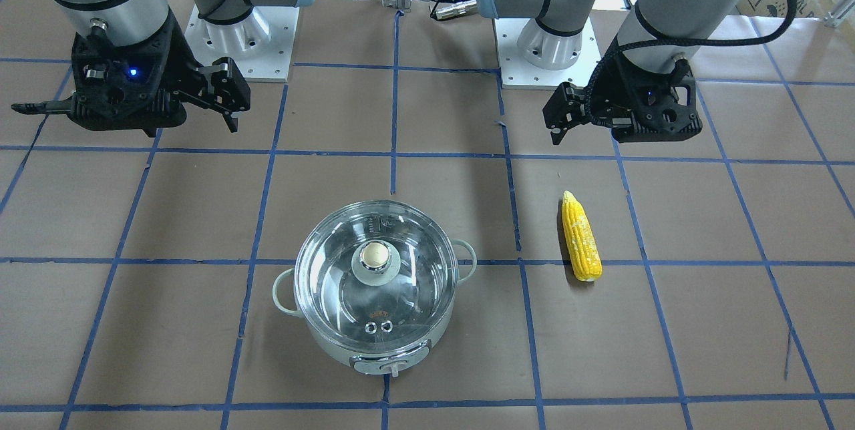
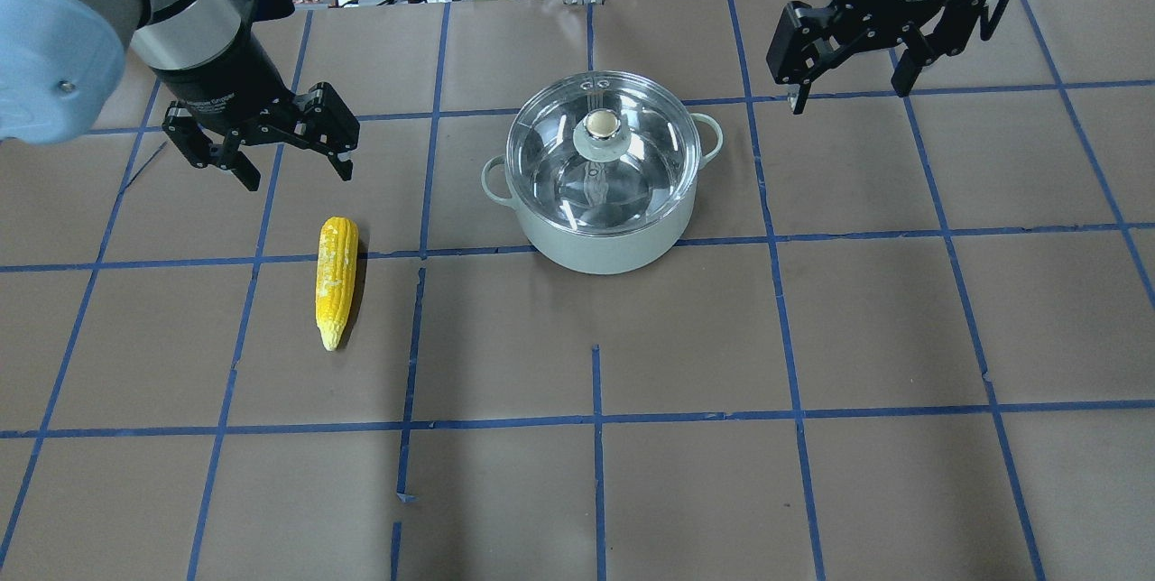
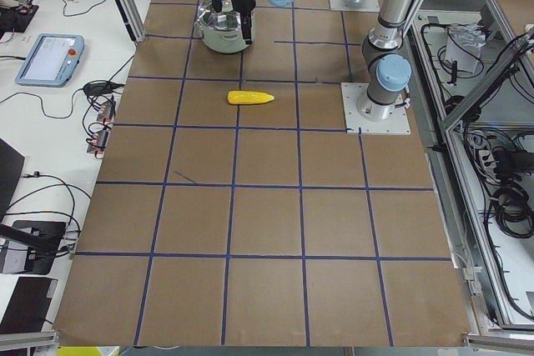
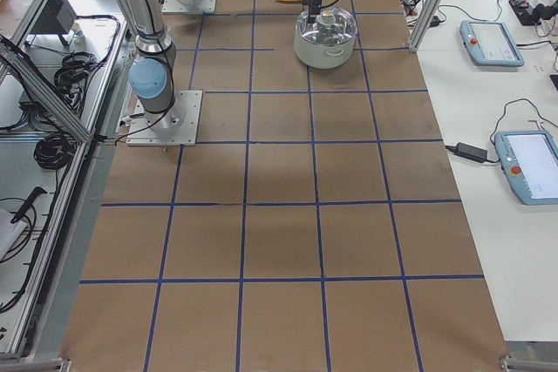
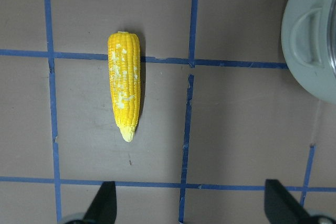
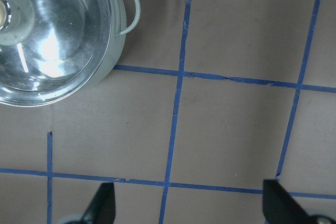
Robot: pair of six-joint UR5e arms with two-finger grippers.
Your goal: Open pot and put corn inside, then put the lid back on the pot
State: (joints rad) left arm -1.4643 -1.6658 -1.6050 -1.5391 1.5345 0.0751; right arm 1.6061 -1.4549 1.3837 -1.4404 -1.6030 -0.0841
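I expect the corn [image 1: 582,238] to fit fully inside the pot, clear of the lid, when I lower it in, because the corn is shorter than the pot's wide rim [image 1: 376,278].
The pale mint pot [image 2: 605,247] stands mid-table with the glass lid [image 2: 632,166] seated on it, knob [image 2: 600,125] up. It also shows in the front view [image 1: 374,343]. The yellow corn [image 2: 336,279] lies flat on the table left of the pot, tip pointing toward the robot; it also shows in the front view [image 1: 581,238] and the left wrist view [image 5: 125,90]. My left gripper [image 2: 296,168] hovers open and empty just short of the corn's tip. My right gripper [image 2: 848,89] hovers open and empty to the right of and nearer me than the pot. The pot's handle [image 6: 128,11] shows in the right wrist view.
The table is brown paper with a blue tape grid [image 2: 595,419]. The two arm bases [image 1: 240,36] stand on white plates at the robot's edge. Tablets and cables [image 4: 488,41] lie on side benches off the table.
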